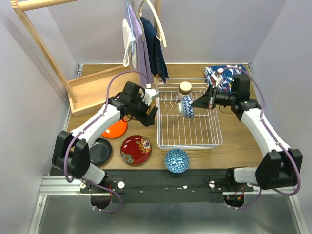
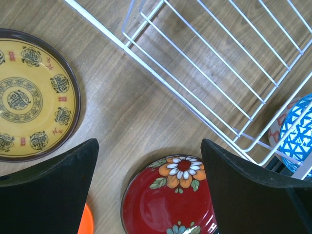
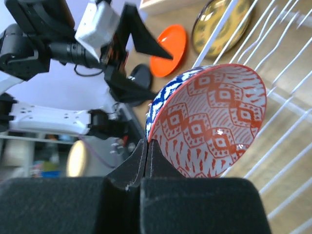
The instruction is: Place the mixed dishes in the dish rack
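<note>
The bowl (image 1: pixel 187 107) hangs by its rim and the rack's near half (image 1: pixel 189 134) is free, so my right gripper should go on bringing it down there until it touches the wires.
The white wire dish rack (image 1: pixel 195 136) stands mid-table. My right gripper (image 1: pixel 198 103) is shut on the rim of a bowl (image 1: pixel 187 106), blue outside and red-patterned inside (image 3: pixel 214 117), and holds it tilted on edge over the rack's far half. A grey-beige cup (image 1: pixel 185 88) is at the rack's far side. My left gripper (image 1: pixel 147 115) is open and empty above the table, left of the rack. Below it lie the red floral plate (image 2: pixel 165 204) and the yellow-patterned plate (image 2: pixel 29 97). The orange plate (image 1: pixel 115 129), the black plate (image 1: pixel 100 151) and a blue bowl (image 1: pixel 176 160) lie on the table.
A blue-red patterned cloth (image 1: pixel 223 75) lies at the far right. A wooden frame (image 1: pixel 90 87) stands at the far left, with clothes (image 1: pixel 144 44) hanging behind the rack. The left arm (image 3: pixel 92 29) shows beyond the held bowl.
</note>
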Robot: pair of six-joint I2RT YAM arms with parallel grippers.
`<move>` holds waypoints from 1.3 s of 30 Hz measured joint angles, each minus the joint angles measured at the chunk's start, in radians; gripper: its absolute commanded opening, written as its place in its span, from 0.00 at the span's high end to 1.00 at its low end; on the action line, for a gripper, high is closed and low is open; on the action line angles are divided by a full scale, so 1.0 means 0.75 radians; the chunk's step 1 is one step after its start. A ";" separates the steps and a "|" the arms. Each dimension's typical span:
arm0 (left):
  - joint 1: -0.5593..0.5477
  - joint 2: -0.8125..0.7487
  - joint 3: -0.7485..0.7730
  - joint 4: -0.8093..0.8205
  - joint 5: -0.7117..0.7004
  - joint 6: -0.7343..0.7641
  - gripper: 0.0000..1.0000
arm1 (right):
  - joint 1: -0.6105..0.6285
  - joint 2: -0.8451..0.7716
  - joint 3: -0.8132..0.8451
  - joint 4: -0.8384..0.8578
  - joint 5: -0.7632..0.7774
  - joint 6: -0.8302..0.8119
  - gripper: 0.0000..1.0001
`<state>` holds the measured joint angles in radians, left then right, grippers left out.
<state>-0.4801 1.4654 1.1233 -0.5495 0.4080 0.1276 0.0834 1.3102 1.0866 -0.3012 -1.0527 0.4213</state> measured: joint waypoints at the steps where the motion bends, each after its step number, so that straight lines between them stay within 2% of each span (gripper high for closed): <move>1: 0.000 0.007 0.009 -0.006 -0.004 0.004 0.06 | 0.020 -0.006 -0.043 0.034 -0.005 0.044 0.99; 13: 0.000 0.090 0.070 -0.028 -0.045 0.048 0.06 | 0.050 0.021 -0.429 0.487 -0.025 0.428 0.99; 17: 0.000 0.124 0.079 -0.031 -0.045 0.048 0.06 | 0.054 0.074 -0.509 0.567 -0.026 0.490 0.99; 25: 0.000 0.140 0.085 -0.030 -0.045 0.049 0.06 | 0.055 0.159 -0.573 0.633 -0.025 0.510 0.99; 29: 0.000 0.145 0.085 -0.030 -0.045 0.048 0.06 | 0.055 0.168 -0.573 0.583 -0.013 0.428 0.99; 32: 0.000 0.152 0.090 -0.031 -0.044 0.048 0.06 | 0.055 0.169 -0.569 0.528 -0.012 0.369 0.92; 35: 0.000 0.164 0.111 -0.029 -0.044 0.048 0.06 | 0.055 0.163 -0.533 0.412 0.009 0.272 0.77; 36: 0.000 0.165 0.116 -0.029 -0.044 0.048 0.06 | 0.054 0.160 -0.506 0.349 0.021 0.230 0.69; 39: 0.000 0.166 0.131 -0.024 -0.044 0.048 0.06 | 0.054 0.148 -0.374 0.100 0.190 0.037 0.61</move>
<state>-0.4801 1.5898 1.2217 -0.5678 0.3748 0.1638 0.1242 1.4212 0.8059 -0.2264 -0.9104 0.4488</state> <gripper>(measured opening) 0.942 0.316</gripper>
